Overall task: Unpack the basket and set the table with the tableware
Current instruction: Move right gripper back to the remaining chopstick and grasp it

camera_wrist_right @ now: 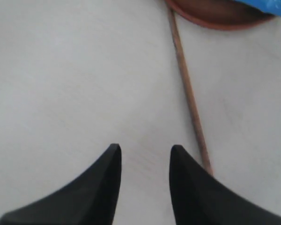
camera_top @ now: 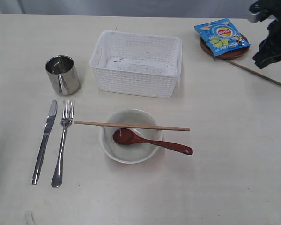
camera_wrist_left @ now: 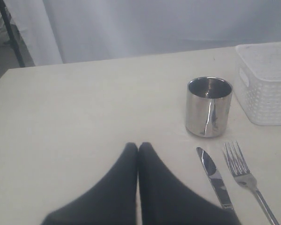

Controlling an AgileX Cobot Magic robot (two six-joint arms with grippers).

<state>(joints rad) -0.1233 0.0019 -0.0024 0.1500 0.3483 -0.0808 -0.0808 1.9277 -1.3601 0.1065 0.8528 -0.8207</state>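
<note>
My right gripper should line its open fingers up over the chopstick's body point(camera_top: 266, 77) before closing and lifting it, because the chopstick point(camera_top: 245, 68) by the brown plate slants outside them.
The white basket point(camera_top: 136, 63) stands empty at the back centre of the table point(camera_top: 225, 178). A steel cup point(camera_top: 62, 74), a knife point(camera_top: 44, 139) and a fork point(camera_top: 62, 140) lie on the left. In front sits the off-white bowl point(camera_top: 131, 136) with a dark red spoon point(camera_top: 150, 142) in it and one chopstick point(camera_top: 131, 125) across its rim. A second chopstick point(camera_top: 260, 75) lies at the right, by the brown plate point(camera_top: 225, 49). My right gripper point(camera_wrist_right: 145, 149) is open above the table beside that chopstick point(camera_wrist_right: 187, 89), with nothing between its fingers. My left gripper point(camera_wrist_left: 138, 146) is shut and empty, near the knife point(camera_wrist_left: 215, 178).
A blue snack packet point(camera_top: 222, 36) lies on the brown plate at the back right. The right arm point(camera_top: 271, 33) hangs over the table's far right corner. The cup point(camera_wrist_left: 208, 107) and basket point(camera_wrist_left: 264, 84) stand ahead of the left gripper.
</note>
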